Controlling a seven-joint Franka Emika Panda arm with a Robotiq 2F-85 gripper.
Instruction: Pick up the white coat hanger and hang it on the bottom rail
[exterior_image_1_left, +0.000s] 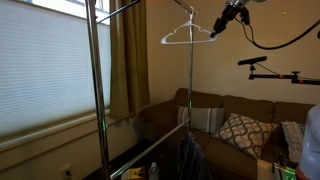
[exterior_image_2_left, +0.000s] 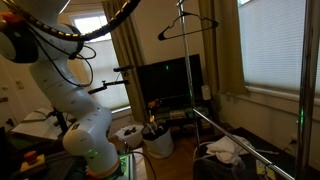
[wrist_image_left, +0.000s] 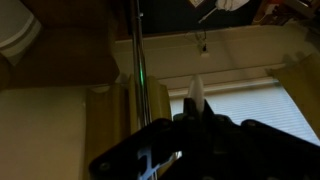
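The white coat hanger (exterior_image_1_left: 188, 41) is in my gripper high above the bottom rail, so I should point my gripper down and lower the hanger toward the bottom rail (exterior_image_1_left: 150, 150).
The white coat hanger (exterior_image_1_left: 164, 42) is held high in the air beside the chrome rack's far vertical pole (exterior_image_1_left: 190, 90). My gripper (exterior_image_1_left: 214, 30) is shut on the hanger's right end. In the wrist view the dark fingers (wrist_image_left: 196, 112) are closed with a white tip of the hanger (wrist_image_left: 196, 90) sticking out between them. The hanger also shows in an exterior view (exterior_image_2_left: 186, 27), up near the ceiling. The bottom rail (exterior_image_1_left: 150, 152) runs low near the floor, far below the hanger; it also shows in an exterior view (exterior_image_2_left: 240, 137).
The rack's near pole (exterior_image_1_left: 96, 90) stands in front of the window blinds (exterior_image_1_left: 40, 70) and curtain (exterior_image_1_left: 125, 60). A sofa with cushions (exterior_image_1_left: 235, 128) is behind the rack. A camera boom (exterior_image_1_left: 270, 68) juts in. A TV (exterior_image_2_left: 168, 80) and a white bucket (exterior_image_2_left: 155, 142) stand near the arm's base (exterior_image_2_left: 85, 130).
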